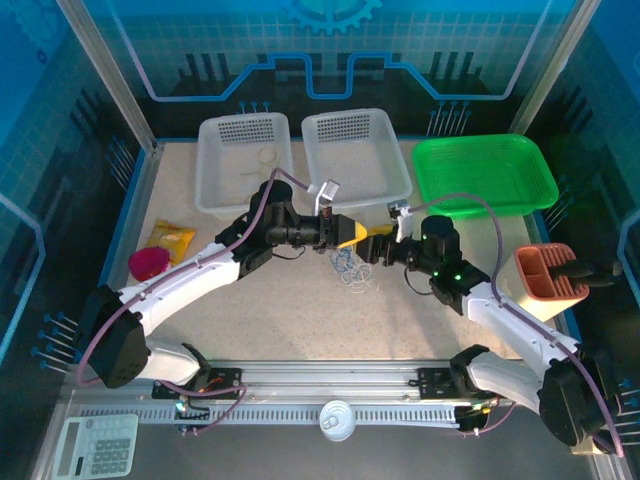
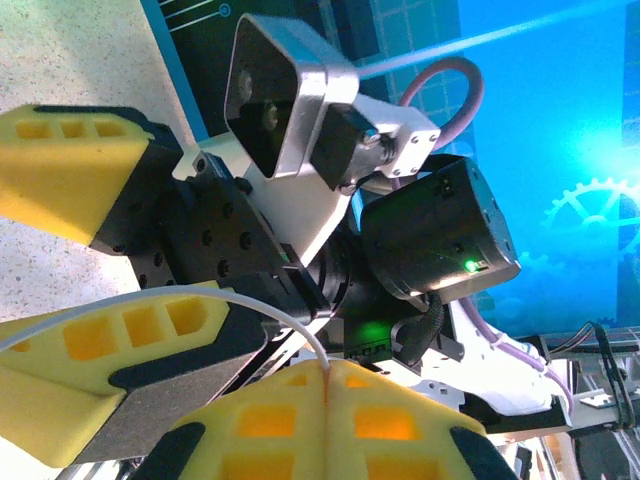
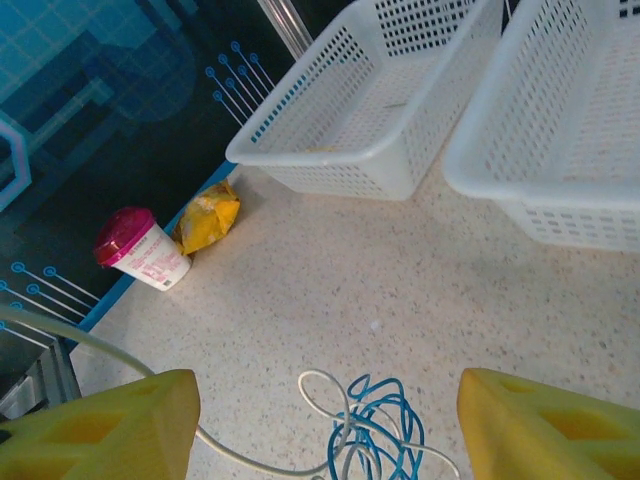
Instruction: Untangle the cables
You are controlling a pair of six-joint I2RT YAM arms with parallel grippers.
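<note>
The white cable [image 3: 245,459] in my left gripper goes into the blue loops [image 3: 378,428], so next my right gripper takes over the white cable and frees my left gripper for the tangle.
A tangle of blue and white cables [image 1: 350,268] lies on the speckled table [image 1: 300,300] in the middle, just below where the two grippers meet. My left gripper [image 1: 352,233] is shut on one white cable [image 2: 200,298], pinched at its yellow fingertips [image 2: 300,400]; the strand arcs away to the left. My right gripper [image 1: 380,236] faces it, open, with both yellow fingers spread wide. In the right wrist view the right gripper [image 3: 328,405] hovers over the blue and white cables [image 3: 385,430], and a white strand [image 3: 250,462] runs off behind the left finger [image 3: 110,430].
Two white baskets [image 1: 243,165] [image 1: 355,150] and a green basket [image 1: 485,172] line the back. An orange holder [image 1: 548,272] stands at the right. A yellow bag [image 1: 170,238] and a pink-lidded cup [image 1: 148,263] sit at the left. A calculator [image 1: 95,447] and a can [image 1: 337,420] lie at the near edge.
</note>
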